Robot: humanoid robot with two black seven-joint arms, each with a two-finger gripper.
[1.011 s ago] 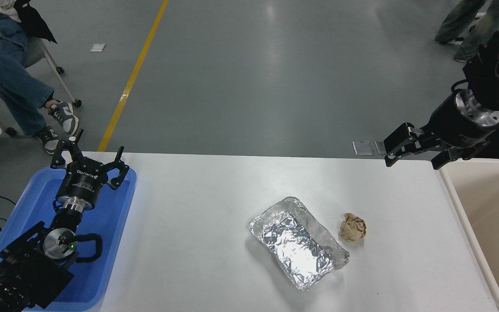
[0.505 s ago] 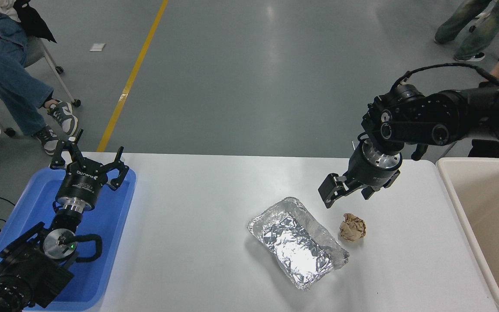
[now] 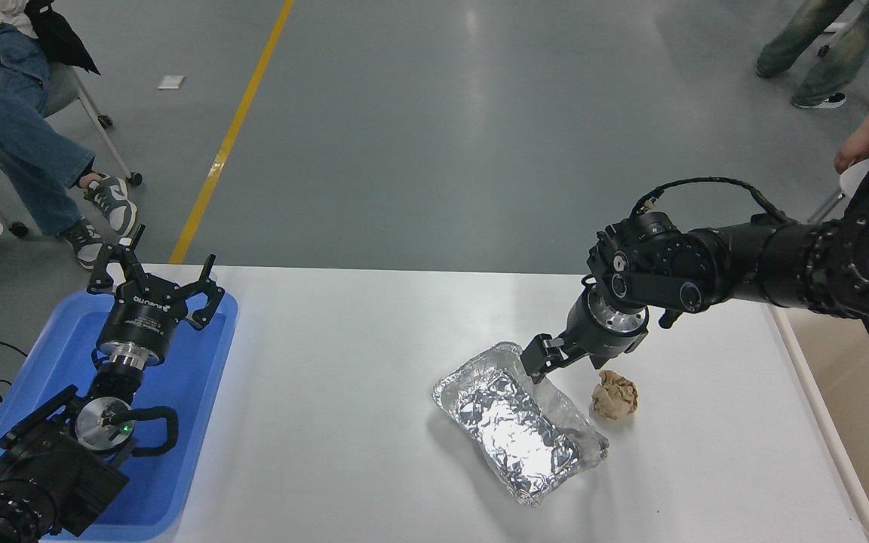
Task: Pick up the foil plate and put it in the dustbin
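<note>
The foil plate (image 3: 520, 434) will stay spread out when I pick it up by its edge, because the flared rim (image 3: 451, 398) stands up by itself above its shadow.
The foil plate (image 3: 519, 424), a crinkled silver tray, lies slantwise on the white table right of the middle. My right gripper (image 3: 549, 362) is low over the plate's far right rim, open, with one finger (image 3: 536, 359) at the rim; I cannot tell whether it touches the foil. The right arm reaches in from the right edge. The beige dustbin (image 3: 819, 422) stands at the table's right end, partly behind the arm. My left gripper (image 3: 155, 265) is parked open over the blue tray at the lower left.
A small crumpled brown paper ball (image 3: 615, 397) lies on the table just right of the plate, below my right wrist. The blue tray (image 3: 201, 392) lies at the table's left end. A person sits at the top left, and others stand at the top right.
My right arm has swung from above the dustbin's far corner leftward and down to the foil plate's far right rim. The plate, the paper ball and the left arm have not moved.
</note>
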